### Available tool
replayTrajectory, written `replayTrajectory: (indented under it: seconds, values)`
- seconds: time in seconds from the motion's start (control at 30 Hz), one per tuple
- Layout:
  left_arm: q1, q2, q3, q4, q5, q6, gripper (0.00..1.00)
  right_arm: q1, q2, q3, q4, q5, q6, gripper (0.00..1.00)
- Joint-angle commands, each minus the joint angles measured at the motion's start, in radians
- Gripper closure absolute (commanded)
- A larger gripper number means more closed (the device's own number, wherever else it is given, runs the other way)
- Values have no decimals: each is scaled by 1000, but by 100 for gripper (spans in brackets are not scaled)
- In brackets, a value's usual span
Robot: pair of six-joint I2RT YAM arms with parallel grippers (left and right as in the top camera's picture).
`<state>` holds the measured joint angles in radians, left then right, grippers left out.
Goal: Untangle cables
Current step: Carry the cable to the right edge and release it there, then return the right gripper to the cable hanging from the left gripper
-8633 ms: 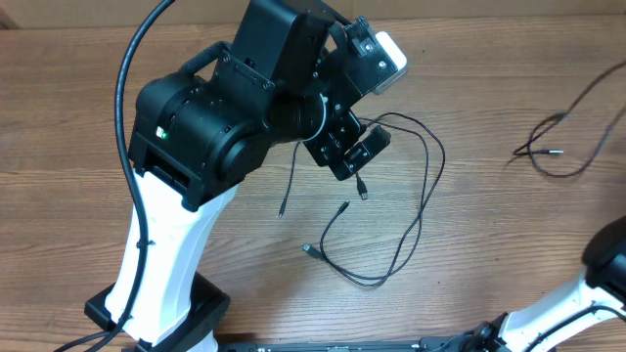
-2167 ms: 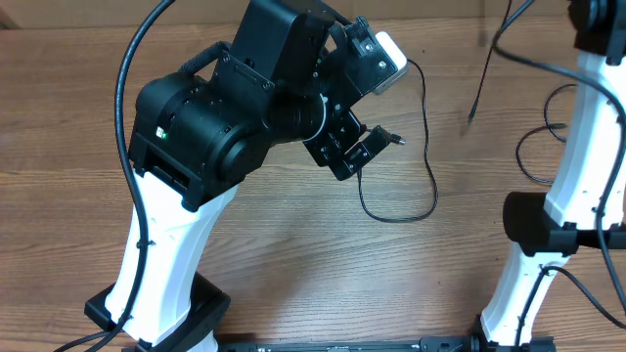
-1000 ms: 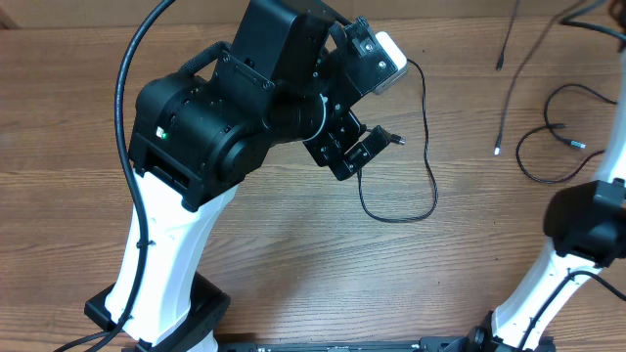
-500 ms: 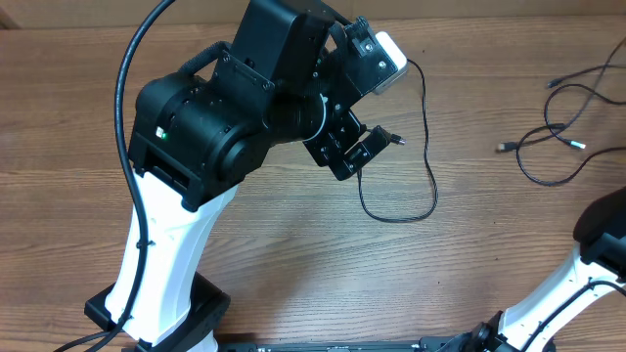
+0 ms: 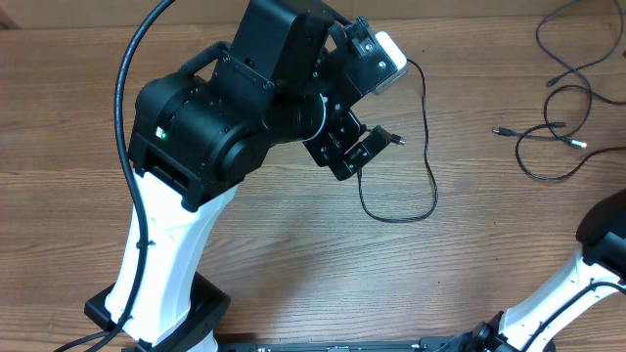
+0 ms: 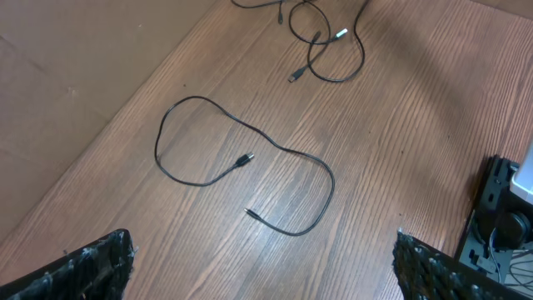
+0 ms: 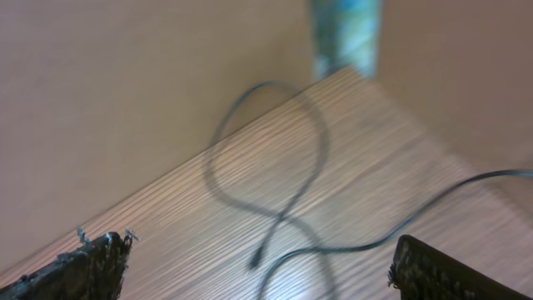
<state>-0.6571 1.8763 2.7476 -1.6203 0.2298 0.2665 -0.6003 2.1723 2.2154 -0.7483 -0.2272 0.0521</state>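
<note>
My right gripper should go on moving, as the thin black cable [image 5: 430, 168] lies free of the looped cables, toward its far bend [image 5: 423, 78] before the fingers close there.
One thin black cable [image 5: 427, 137] lies alone in a loose curve beside my left gripper [image 5: 350, 145]. The left wrist view shows this cable [image 6: 241, 158] flat on the wood, ahead of the open left gripper [image 6: 262, 279], which holds nothing. Other cables [image 5: 559, 122] lie looped over each other at the far right, and they also show at the top of the left wrist view as a cluster [image 6: 321, 50]. My right gripper [image 7: 262, 275] is open above blurred crossing cables [image 7: 283, 218] and touches none. It is out of the overhead view.
The wooden table [image 5: 293, 284] runs to a brown wall [image 6: 75, 75] at the far side. The left arm's black body [image 5: 225, 108] covers the table's left centre. The right arm's base [image 5: 597, 264] stands at the bottom right. A blurred teal object [image 7: 346, 33] stands past the table edge.
The right gripper has opened and let go of the cable it held up. That cable now lies on the table at the far right. The left arm has not moved.
</note>
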Motion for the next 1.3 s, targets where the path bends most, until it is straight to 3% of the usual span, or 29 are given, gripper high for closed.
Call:
replayTrajectory:
  seconds: [0.0,0.27,0.73,1.0,1.27]
  values:
    - [-4,11,4,1,-5,11,0,5,-15,-3,-23,-210,4,0]
    - [-4,11,4,1,-5,11,1,46,-14,-3,-161,-381,-5,0]
    - [-4,11,4,1,-5,11,1,346,-14,-10,-328,-369,-377,0]
    - [-4,11,4,1,-5,11,0,492,-14,-143,-263,-243,-402,0]
    - [-4,11,4,1,-5,11,0,556,-14,-373,-45,-244,-401,0]
